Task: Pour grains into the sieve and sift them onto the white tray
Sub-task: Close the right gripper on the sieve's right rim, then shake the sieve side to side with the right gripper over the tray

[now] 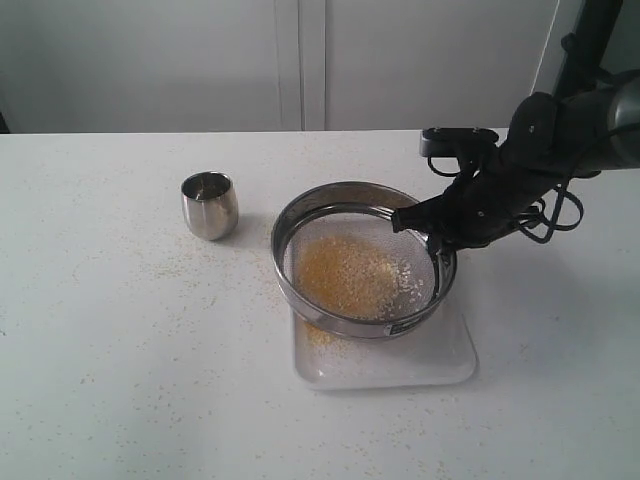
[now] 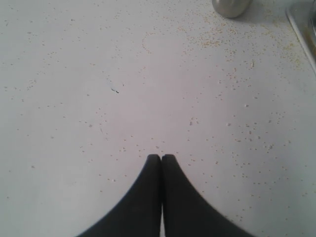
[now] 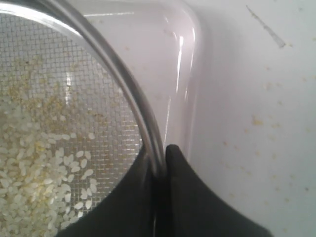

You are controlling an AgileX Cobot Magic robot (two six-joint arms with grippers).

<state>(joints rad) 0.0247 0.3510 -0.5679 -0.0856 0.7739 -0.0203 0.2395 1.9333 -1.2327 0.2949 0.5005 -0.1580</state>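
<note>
Yellow grains (image 1: 335, 268) and whitish grains lie mixed together on the sieve's mesh. My right gripper should therefore lift the sieve a little and shake it back and forth over the white tray (image 1: 400, 365).
The steel sieve (image 1: 300, 215) sits tilted over the white tray (image 1: 440, 365), its left side raised. Yellow and whitish grains (image 1: 355, 272) lie on its mesh, and a few grains show on the tray under it. My right gripper (image 1: 436, 238) is shut on the sieve's right rim (image 3: 129, 89), one finger inside over the mesh, the other outside over the tray (image 3: 163, 54). Rice-like grains (image 3: 34, 168) lie on the mesh close to the fingers. My left gripper (image 2: 161, 157) is shut and empty, hovering over the bare table; it does not show in the exterior view.
A small steel cup (image 1: 209, 205) stands upright left of the sieve; its base (image 2: 230, 6) shows in the left wrist view. Loose grains are scattered over the white table (image 1: 120, 330) around the cup and tray.
</note>
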